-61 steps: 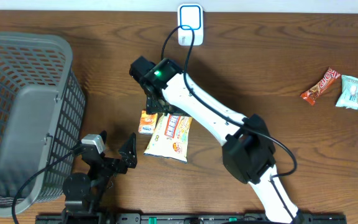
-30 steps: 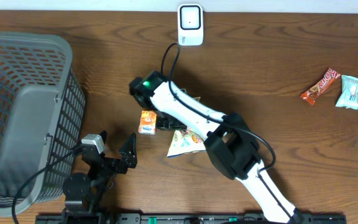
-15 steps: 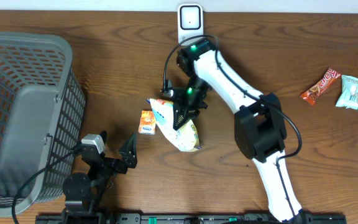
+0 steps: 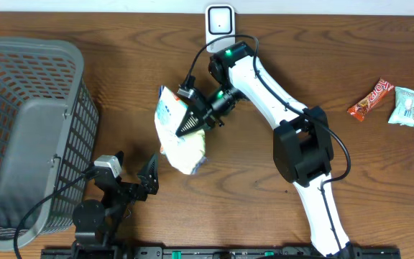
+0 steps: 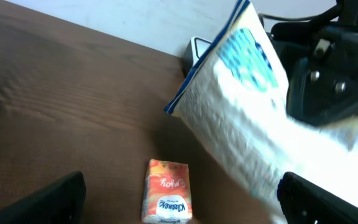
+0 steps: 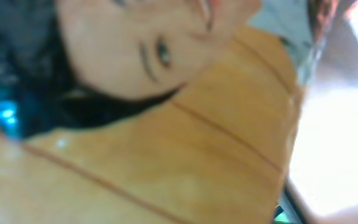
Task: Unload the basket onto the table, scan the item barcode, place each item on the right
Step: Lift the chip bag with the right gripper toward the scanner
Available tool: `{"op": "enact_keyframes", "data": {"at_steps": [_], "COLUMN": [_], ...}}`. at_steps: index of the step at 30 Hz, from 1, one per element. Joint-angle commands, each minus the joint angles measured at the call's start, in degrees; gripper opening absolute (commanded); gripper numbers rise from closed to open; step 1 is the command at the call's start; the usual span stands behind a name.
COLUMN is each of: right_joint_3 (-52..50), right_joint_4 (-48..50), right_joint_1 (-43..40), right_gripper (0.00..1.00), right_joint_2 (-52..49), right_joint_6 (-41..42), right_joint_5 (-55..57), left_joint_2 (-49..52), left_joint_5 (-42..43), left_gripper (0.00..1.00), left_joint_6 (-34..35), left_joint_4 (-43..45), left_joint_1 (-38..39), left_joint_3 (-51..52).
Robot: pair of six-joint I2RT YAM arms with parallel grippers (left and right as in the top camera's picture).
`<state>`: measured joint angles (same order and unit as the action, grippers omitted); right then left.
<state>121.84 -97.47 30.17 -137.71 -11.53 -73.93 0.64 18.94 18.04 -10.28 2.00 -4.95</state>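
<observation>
My right gripper should pull the white bag back clear first, because the bag hangs over the orange tissue pack (image 5: pixel 168 191). Then it should lay the bag flat on the open wood (image 4: pixel 230 152).
A white snack bag (image 4: pixel 179 134) with blue print hangs tilted above the table, and my right gripper (image 4: pixel 193 119) is shut on its right edge. In the left wrist view the bag (image 5: pixel 241 118) fills the upper right, lifted off the wood. Blurred bag print (image 6: pixel 166 155) fills the right wrist view and hides the fingers. The white barcode scanner (image 4: pixel 220 29) stands at the table's far edge, behind the right arm. My left gripper (image 4: pixel 134 165) hangs above the table at the front left, open and empty (image 5: pixel 180 208).
A small orange tissue pack (image 5: pixel 166 198) lies on the wood between the left fingers' line of sight, under the lifted bag. A grey mesh basket (image 4: pixel 27 129) fills the left side. A chocolate bar (image 4: pixel 370 100) and a pale green packet (image 4: pixel 407 107) lie far right.
The right arm raised the bag off the table and swung it left, turning its pale side up; it now covers the orange pack in the overhead view. The left arm has not moved.
</observation>
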Motion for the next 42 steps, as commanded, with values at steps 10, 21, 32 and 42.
{"op": "enact_keyframes", "data": {"at_steps": [10, 21, 32, 42], "right_joint_3": [0.17, 0.33, -0.9, -22.58], "right_joint_4": [-0.04, 0.92, 12.44, 33.44], "right_joint_1": [-2.51, -9.55, -6.4, 0.35], "right_gripper": [0.01, 0.01, 0.01, 0.01], "right_joint_2": [1.64, 2.69, 9.99, 7.91], "right_joint_6": [13.6, 9.77, 40.09, 37.05], "right_joint_5": [-15.58, 42.16, 87.93, 69.26], "left_joint_2": [0.07, 0.07, 0.07, 0.07], "left_joint_5": [-0.35, -0.35, -0.35, -0.35], "left_gripper": [0.98, 0.98, 0.98, 0.98], "left_joint_6": [0.28, 0.28, 0.28, 0.28], "left_joint_4": [-0.37, -0.39, -0.37, -0.39], "left_joint_1": [0.13, 0.13, 0.11, 0.11], "left_joint_3": [0.76, 0.76, 0.76, 0.76]}}
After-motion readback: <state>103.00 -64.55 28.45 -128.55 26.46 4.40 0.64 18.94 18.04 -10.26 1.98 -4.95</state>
